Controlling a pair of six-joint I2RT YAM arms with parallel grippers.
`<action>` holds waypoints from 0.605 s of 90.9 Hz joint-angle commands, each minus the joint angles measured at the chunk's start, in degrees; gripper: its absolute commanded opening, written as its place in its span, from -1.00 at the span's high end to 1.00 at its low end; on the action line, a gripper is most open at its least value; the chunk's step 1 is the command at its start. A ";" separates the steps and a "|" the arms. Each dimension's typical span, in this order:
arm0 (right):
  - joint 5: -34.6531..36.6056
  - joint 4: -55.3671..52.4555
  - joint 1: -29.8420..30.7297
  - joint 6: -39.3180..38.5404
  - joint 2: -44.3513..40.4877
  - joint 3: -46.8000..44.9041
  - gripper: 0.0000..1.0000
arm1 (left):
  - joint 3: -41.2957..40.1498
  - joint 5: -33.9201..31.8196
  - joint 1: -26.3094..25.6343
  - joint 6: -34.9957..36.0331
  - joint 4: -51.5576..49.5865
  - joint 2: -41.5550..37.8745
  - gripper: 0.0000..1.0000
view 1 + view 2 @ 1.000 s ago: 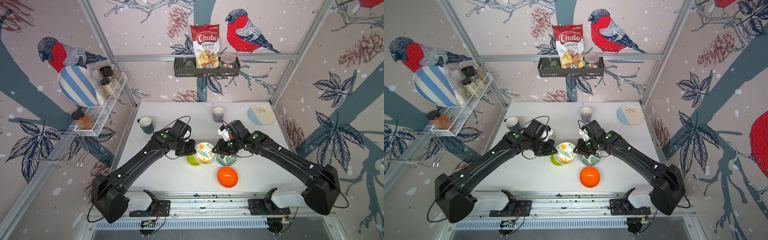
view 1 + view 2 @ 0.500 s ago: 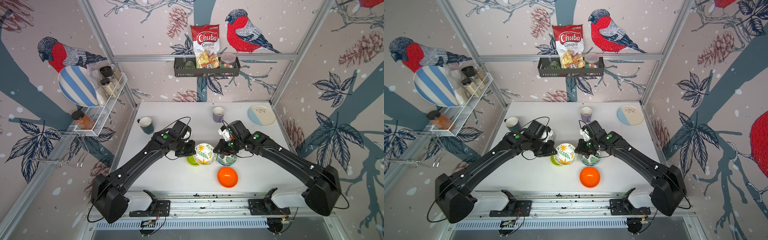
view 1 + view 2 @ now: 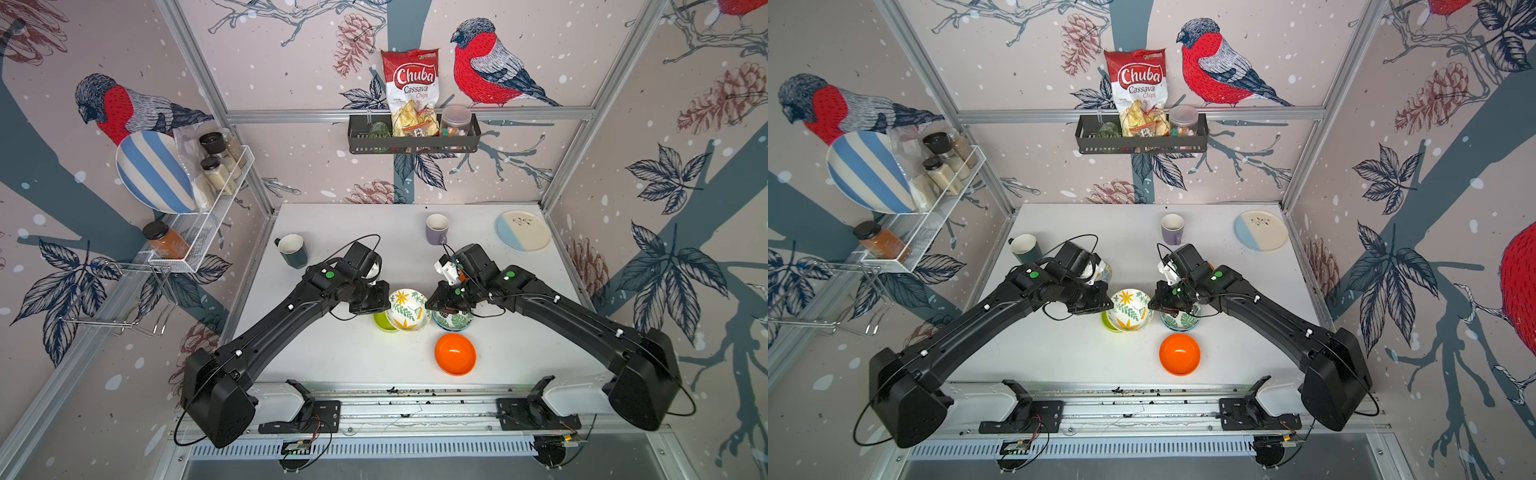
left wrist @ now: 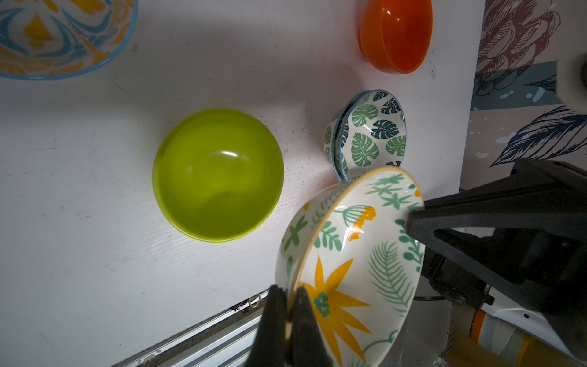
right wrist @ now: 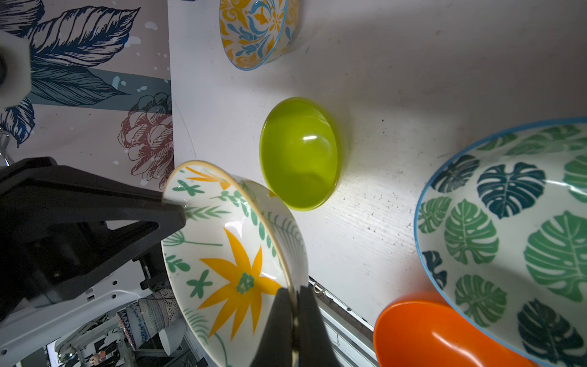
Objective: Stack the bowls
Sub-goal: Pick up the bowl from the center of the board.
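Note:
Both of my grippers are holding the flower bowl's rim point(image 3: 392, 313). My left gripper should open and move back before my right gripper nests the bowl in the leaf bowls point(image 3: 453, 321).
A white bowl with a yellow flower and green fronds point(image 3: 407, 309) point(image 3: 1128, 309) hangs tilted above the table, partly over the lime green bowl point(image 3: 381, 324) point(image 4: 219, 174). My left gripper point(image 3: 387, 300) point(image 4: 287, 290) is shut on its left rim. My right gripper point(image 3: 428, 304) point(image 5: 293, 290) is shut on the opposite rim. Two nested white bowls with green leaves point(image 3: 454, 321) point(image 4: 368, 136) stand under the right wrist. An orange bowl point(image 3: 455, 353) point(image 5: 428, 333) sits nearer the front. A yellow-blue bowl point(image 3: 1105, 272) point(image 5: 257, 31) lies mostly hidden under the left arm.
A dark green mug point(image 3: 293, 249) stands at the back left, a purple mug point(image 3: 436, 228) at the back middle. A cream-and-blue plate point(image 3: 523, 230) lies in the back right corner. A wire rack point(image 3: 199, 224) juts from the left wall.
My right gripper has closed onto the right rim of the flower bowl. The left gripper and the bowl have stayed about where they were.

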 commanded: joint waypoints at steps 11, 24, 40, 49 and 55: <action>-0.71 2.51 -1.22 2.12 -1.02 -0.83 1.00 | -0.53 1.81 -0.22 0.17 2.88 -0.40 0.96; -1.87 2.93 -3.56 2.48 -2.20 -1.40 1.00 | -0.22 0.63 -0.17 0.11 2.33 -1.05 0.02; -2.93 2.25 -7.38 1.79 -3.58 -1.51 1.00 | 0.15 -2.38 -0.05 0.55 0.38 -3.58 -0.34; -3.19 1.27 -10.20 0.84 -4.63 -1.95 1.00 | -1.02 -4.96 0.76 0.83 -1.31 -5.98 -0.34; -3.07 0.94 -12.79 0.28 -5.80 -3.02 1.00 | -3.03 -5.96 1.87 0.70 -1.43 -8.11 -0.34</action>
